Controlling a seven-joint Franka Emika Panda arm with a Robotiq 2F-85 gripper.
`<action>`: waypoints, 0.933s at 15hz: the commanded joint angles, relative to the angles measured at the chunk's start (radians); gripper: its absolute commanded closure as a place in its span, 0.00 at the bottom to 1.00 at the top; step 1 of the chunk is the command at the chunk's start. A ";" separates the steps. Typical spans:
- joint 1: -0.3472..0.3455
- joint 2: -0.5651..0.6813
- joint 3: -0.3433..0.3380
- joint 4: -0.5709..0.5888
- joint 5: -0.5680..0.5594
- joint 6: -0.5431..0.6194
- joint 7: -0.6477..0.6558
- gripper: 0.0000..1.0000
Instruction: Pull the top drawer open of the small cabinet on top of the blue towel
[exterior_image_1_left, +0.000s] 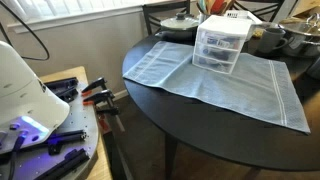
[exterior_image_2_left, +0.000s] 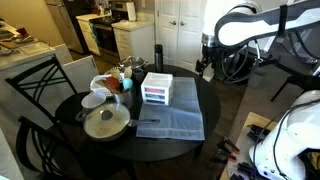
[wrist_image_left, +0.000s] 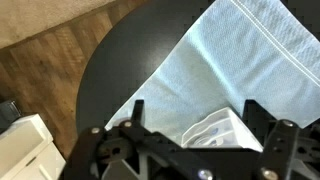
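Note:
The top drawer's front (exterior_image_1_left: 218, 42) stands upright, but my gripper is pointing down at the blue towel (wrist_image_left: 195, 88). I should turn my gripper and lower it so that it faces the drawer's front.
The small cabinet (exterior_image_1_left: 221, 47) is a translucent white drawer unit standing on the blue towel (exterior_image_1_left: 230, 85) on the round dark table; both exterior views show it (exterior_image_2_left: 157, 89). Its top drawer (exterior_image_1_left: 222, 35) looks closed. My gripper (exterior_image_2_left: 207, 68) hangs above the far side of the table, apart from the cabinet, and does not show in the exterior view with the white robot base. In the wrist view the gripper (wrist_image_left: 195, 115) is open and empty. A corner of the cabinet (wrist_image_left: 215, 130) shows below, between the fingers, on the towel (wrist_image_left: 210, 65).
A dark lidded pot (exterior_image_2_left: 105, 123) stands on the round table (exterior_image_2_left: 120, 150) beside the towel, with bowls and food items (exterior_image_2_left: 108, 88) behind it. Chairs (exterior_image_2_left: 40, 85) stand around the table. A side bench with clamps and tools (exterior_image_1_left: 70, 110) is near the robot base.

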 joint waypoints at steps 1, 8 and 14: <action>0.016 0.001 -0.014 0.002 -0.007 -0.004 0.006 0.00; 0.034 -0.002 -0.028 0.002 0.019 -0.004 -0.038 0.00; 0.115 -0.036 -0.188 -0.040 0.234 0.141 -0.360 0.00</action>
